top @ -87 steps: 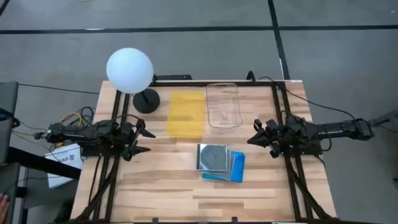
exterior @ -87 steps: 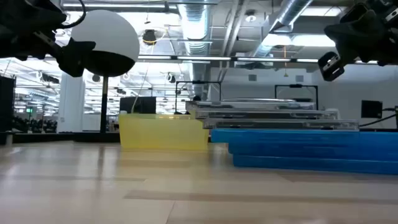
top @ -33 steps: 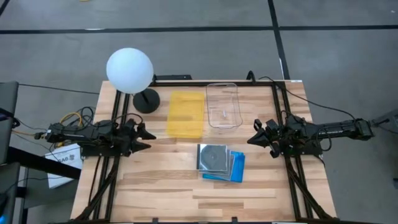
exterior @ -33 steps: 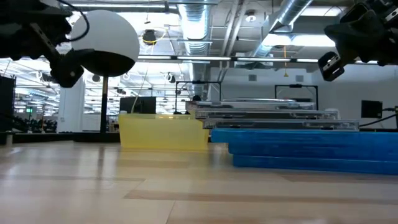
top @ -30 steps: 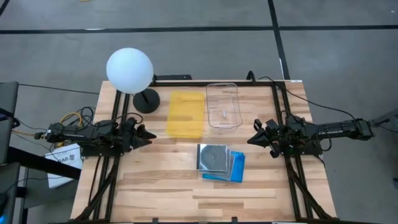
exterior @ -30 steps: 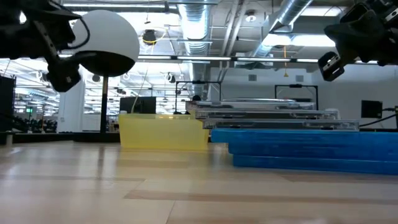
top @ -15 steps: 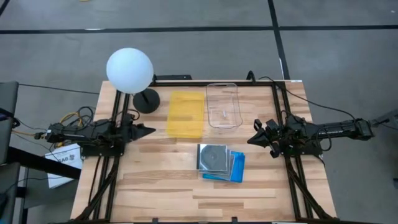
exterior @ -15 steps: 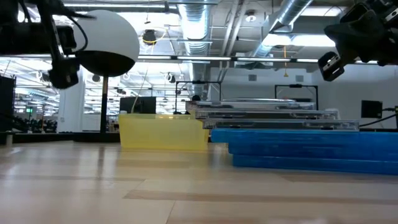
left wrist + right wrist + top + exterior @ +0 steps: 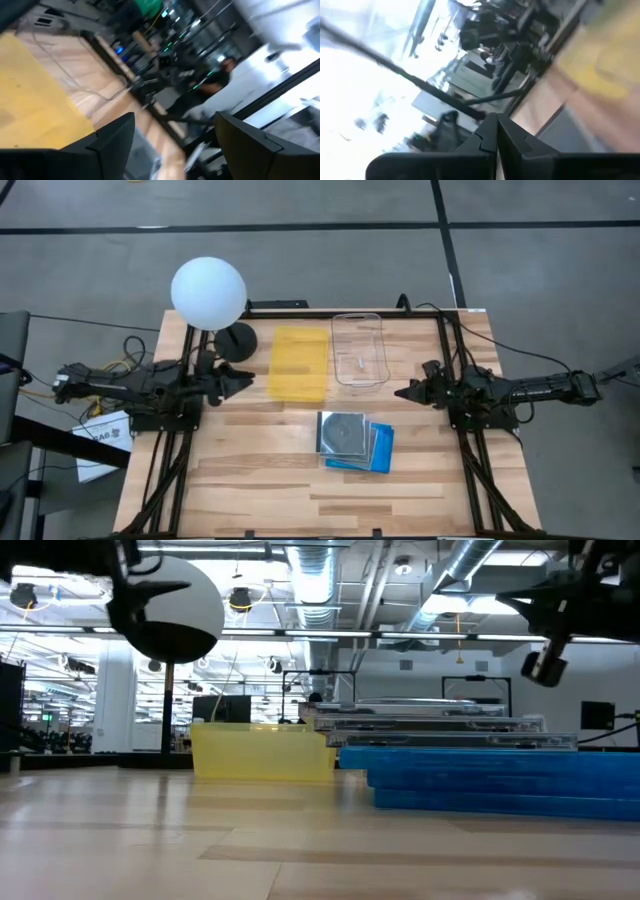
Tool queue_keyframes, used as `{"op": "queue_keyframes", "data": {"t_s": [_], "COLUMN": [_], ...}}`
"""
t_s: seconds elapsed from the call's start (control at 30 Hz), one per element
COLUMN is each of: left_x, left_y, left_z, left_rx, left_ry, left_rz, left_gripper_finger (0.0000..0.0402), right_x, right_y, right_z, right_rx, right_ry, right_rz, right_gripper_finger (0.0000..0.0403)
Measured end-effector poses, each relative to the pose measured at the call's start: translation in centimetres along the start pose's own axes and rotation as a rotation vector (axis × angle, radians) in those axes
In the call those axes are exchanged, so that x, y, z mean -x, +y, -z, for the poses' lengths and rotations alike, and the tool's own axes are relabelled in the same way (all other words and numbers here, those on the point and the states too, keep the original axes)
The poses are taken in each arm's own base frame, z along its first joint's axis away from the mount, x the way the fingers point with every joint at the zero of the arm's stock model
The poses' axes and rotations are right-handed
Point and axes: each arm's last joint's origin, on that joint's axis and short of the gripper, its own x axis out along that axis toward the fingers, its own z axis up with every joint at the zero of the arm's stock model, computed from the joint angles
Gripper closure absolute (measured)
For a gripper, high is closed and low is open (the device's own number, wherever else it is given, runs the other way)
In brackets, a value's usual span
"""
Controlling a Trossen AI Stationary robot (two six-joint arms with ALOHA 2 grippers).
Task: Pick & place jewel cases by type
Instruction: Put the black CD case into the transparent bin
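The clear cases stick out over the blue cases by only a short end (image 9: pixel 320 724). I should use my shut right gripper to push their opposite edge (image 9: pixel 375 443) towards my open left gripper.
The jewel cases lie in one stack (image 9: pixel 354 441) on the table's near middle. A clear case with a silver disc (image 9: pixel 343 433) is on top, with blue cases (image 9: pixel 381 450) beneath it; the low view shows the clear layers (image 9: pixel 430 725) over the blue ones (image 9: pixel 500 780). My left gripper (image 9: pixel 246 379) hovers open at the table's left, beside the yellow tray (image 9: pixel 299 364), and its fingers stand wide apart in its wrist view (image 9: pixel 175 137). My right gripper (image 9: pixel 400 392) hovers shut at the table's right, its fingers meeting in its wrist view (image 9: pixel 496 129). Neither gripper touches anything.
A clear rectangular container (image 9: pixel 359 350) stands at the far middle, right of the yellow tray. A white globe lamp (image 9: pixel 208 294) on a black base (image 9: pixel 235 342) stands at the far left corner. Bare wood lies near the front edge (image 9: pixel 300 500).
My left gripper has risen and gone a little toward the yellow tray, rolling about its own axis. My right gripper has rolled about its own axis without leaving its place. The jewel cases have not moved.
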Motion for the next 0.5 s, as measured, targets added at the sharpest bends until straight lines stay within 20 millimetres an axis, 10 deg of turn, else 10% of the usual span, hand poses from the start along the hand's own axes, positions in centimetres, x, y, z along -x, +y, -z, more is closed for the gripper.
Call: {"op": "queue_keyframes", "data": {"t_s": [0.5], "left_x": [-9.2], "left_y": [-2.8], "left_z": [0.0], "left_rx": [-0.072], "left_ry": [0.278], "left_rz": [-0.354], "left_gripper_finger": [0.0165], "right_x": [-0.9], "right_y": [1.5], "right_z": [-0.2], "right_rx": [-0.186], "right_ry": [0.170], "right_rz": [0.129], "right_gripper_finger": [0.0403]}}
